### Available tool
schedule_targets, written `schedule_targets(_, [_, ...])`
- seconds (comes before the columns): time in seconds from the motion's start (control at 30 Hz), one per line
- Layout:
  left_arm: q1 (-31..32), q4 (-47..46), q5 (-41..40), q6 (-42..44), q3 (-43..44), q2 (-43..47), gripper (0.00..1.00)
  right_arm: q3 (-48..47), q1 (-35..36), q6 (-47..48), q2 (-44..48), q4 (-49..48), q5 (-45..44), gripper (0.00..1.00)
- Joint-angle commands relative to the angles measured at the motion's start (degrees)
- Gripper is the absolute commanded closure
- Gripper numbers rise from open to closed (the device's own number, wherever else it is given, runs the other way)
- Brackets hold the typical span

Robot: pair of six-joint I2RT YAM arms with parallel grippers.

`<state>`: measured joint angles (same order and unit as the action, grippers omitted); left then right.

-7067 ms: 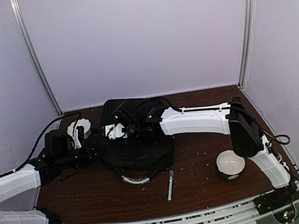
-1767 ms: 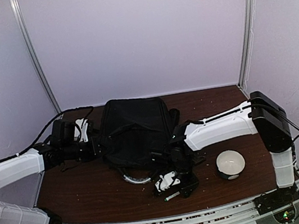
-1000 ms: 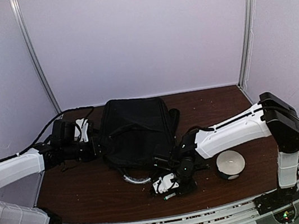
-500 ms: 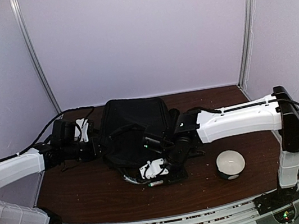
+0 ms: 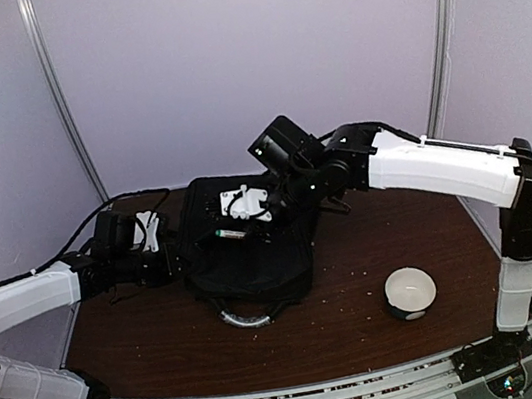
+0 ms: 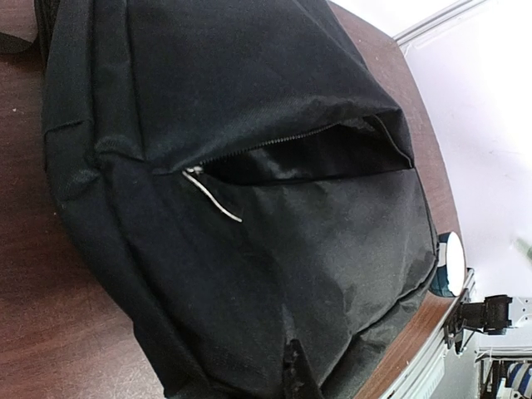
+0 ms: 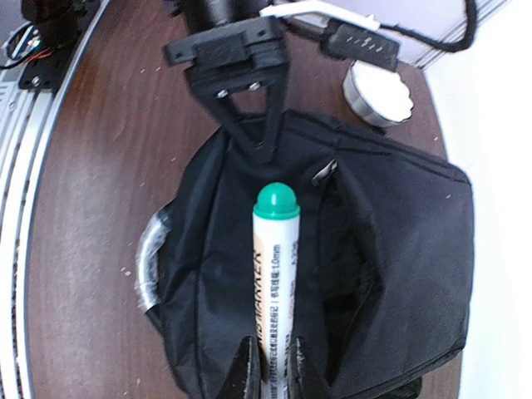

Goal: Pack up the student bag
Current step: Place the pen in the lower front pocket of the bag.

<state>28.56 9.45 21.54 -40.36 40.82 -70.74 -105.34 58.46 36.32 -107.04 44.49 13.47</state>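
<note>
The white marker (image 7: 276, 266) lines up lengthwise with the wide-open zipper pocket, so the robot's right gripper should keep lowering the marker into the pocket's opening (image 7: 339, 258) until it is inside, and then let go.
The black student bag (image 5: 244, 253) lies flat mid-table, its grey-trimmed handle (image 5: 241, 318) toward the front. Its zipper pocket (image 6: 307, 154) gapes open in the left wrist view. My right gripper (image 5: 235, 229) hovers above the bag, shut on a white marker with a green cap (image 7: 277, 266) that points over the open pocket (image 7: 345, 266). My left gripper (image 5: 172, 265) is shut on the bag's left edge; the right wrist view shows its fingers (image 7: 268, 133) pinched on the fabric. Only one dark fingertip (image 6: 291, 372) shows in the left wrist view.
A white round bowl-like object (image 5: 409, 291) sits at the front right and also shows in the left wrist view (image 6: 451, 264). A white round piece (image 5: 144, 225) lies behind my left gripper, and shows in the right wrist view (image 7: 378, 91). Bare brown table (image 5: 346, 318) lies in front of the bag.
My right gripper closed on the marker at the table's front, lifted it, and carried it back and up over the bag. The left arm has stayed on the bag's edge.
</note>
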Motion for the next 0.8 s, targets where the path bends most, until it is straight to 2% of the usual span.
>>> schedule_targets(0.0, [0.29, -5.19, 4.68, 1.98, 3.34, 1.43, 1.0, -5.98, -1.11, 1.72, -5.81, -6.7, -0.37, 0.94])
schedule_targets(0.43, [0.32, -3.46, 5.62, 3.11, 2.79, 4.8, 1.0, -6.85, -1.36, 6.43, -13.64, -10.16, -3.02, 0.95])
schedule_targets(0.77, [0.43, -3.65, 6.29, 2.87, 3.4, 4.96, 1.0, -9.08, -1.63, 9.7, -20.13, -13.54, -13.04, 0.96])
